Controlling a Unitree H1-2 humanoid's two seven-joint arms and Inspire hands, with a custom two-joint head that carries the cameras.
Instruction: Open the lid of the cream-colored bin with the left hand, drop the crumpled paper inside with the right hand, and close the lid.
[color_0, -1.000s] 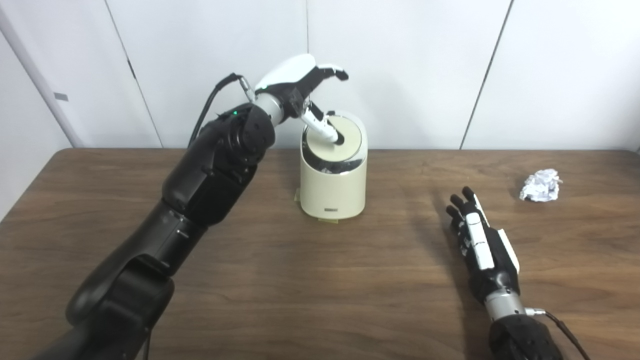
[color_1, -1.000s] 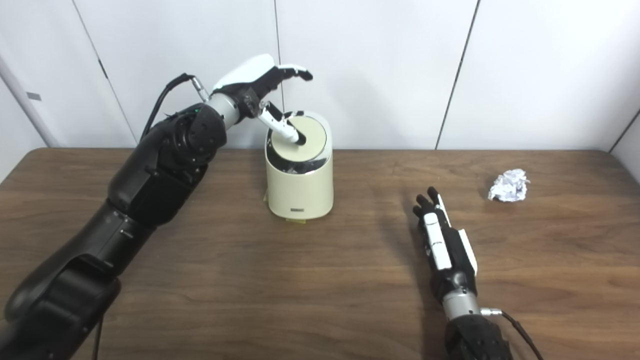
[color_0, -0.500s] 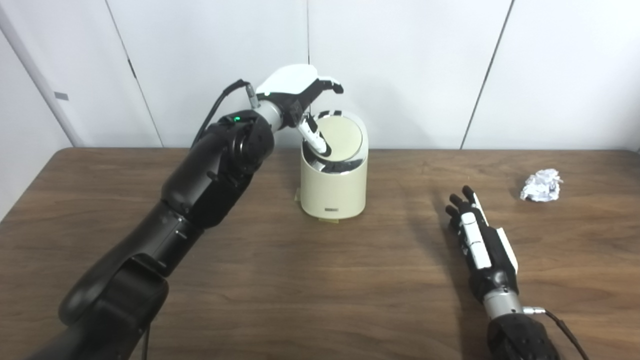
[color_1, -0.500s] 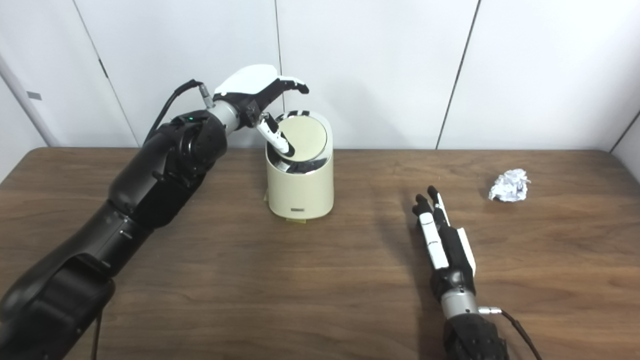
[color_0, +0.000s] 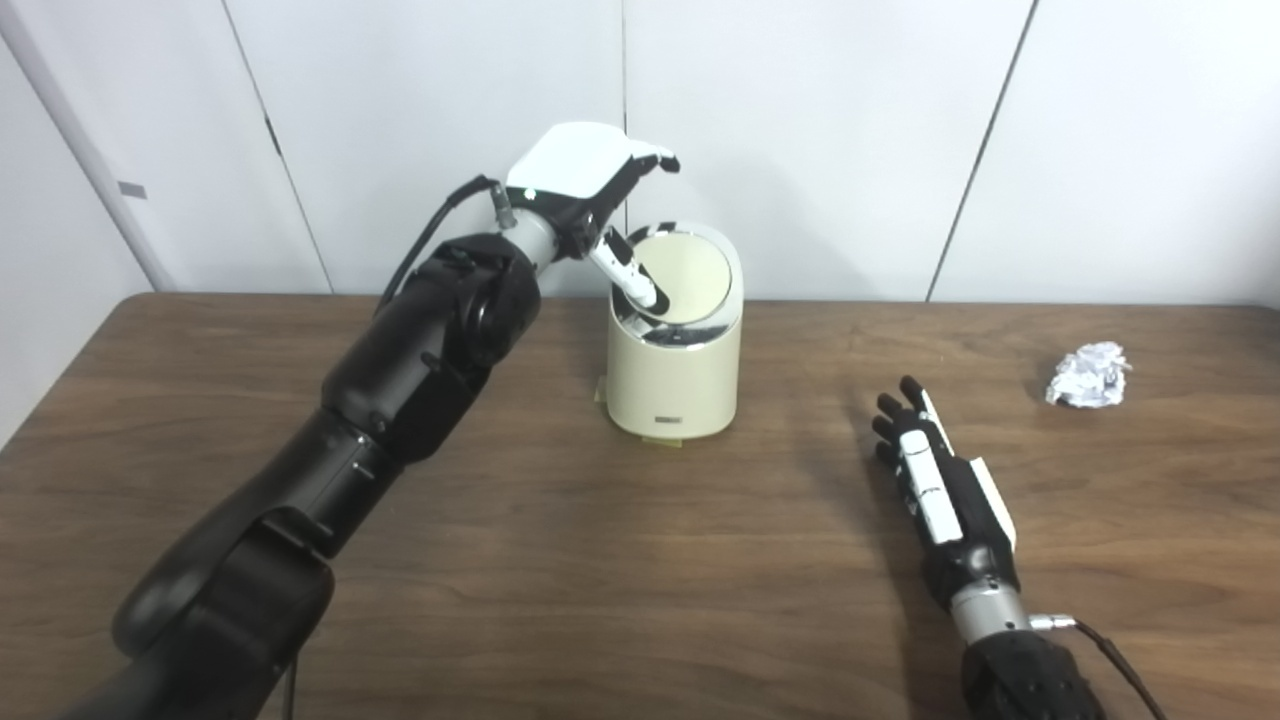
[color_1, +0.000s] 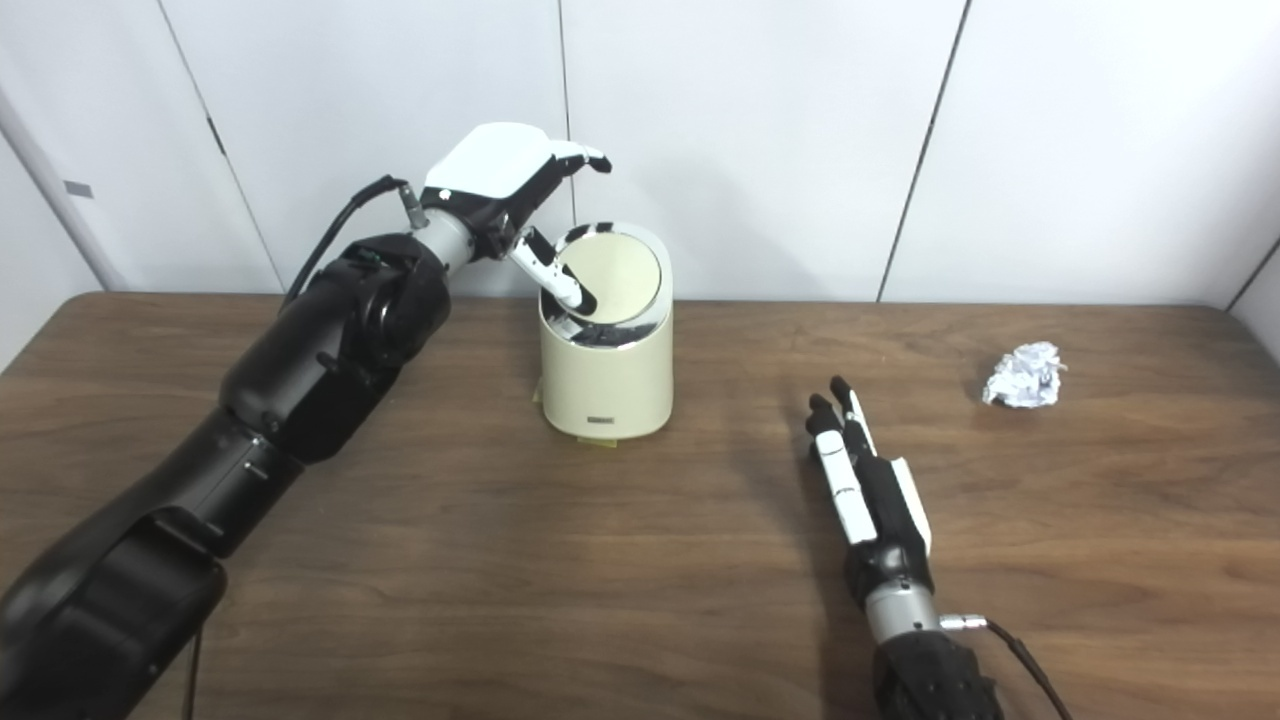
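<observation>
My gripper will open the bin's round lid (color_0: 690, 276), and the lid should swing up toward the wall and stay upright, because it is hinged at the back of the bin's opening.
The cream-colored bin (color_0: 672, 378) stands at the back middle of the table. Its round lid (color_0: 688, 272) is tilted, its face turned toward me inside a chrome rim. My left hand (color_0: 585, 180) is over the bin's left side, partly open with fingers held together and curled at the tips. Its thumb (color_0: 630, 280) presses on the lid's left edge. The crumpled paper (color_0: 1088, 374) lies at the far right of the table, apart from both hands. My right hand (color_0: 935, 480) hovers upright and open above the table, right of the bin and well short of the paper.
The brown wooden table (color_0: 600, 560) ends at a white panelled wall (color_0: 850, 120) right behind the bin. A cable (color_0: 1110, 650) trails from my right wrist.
My left hand came down and drew back left, its thumb sliding from the lid's middle to its left edge. The lid stayed shut. The view shifted slightly.
</observation>
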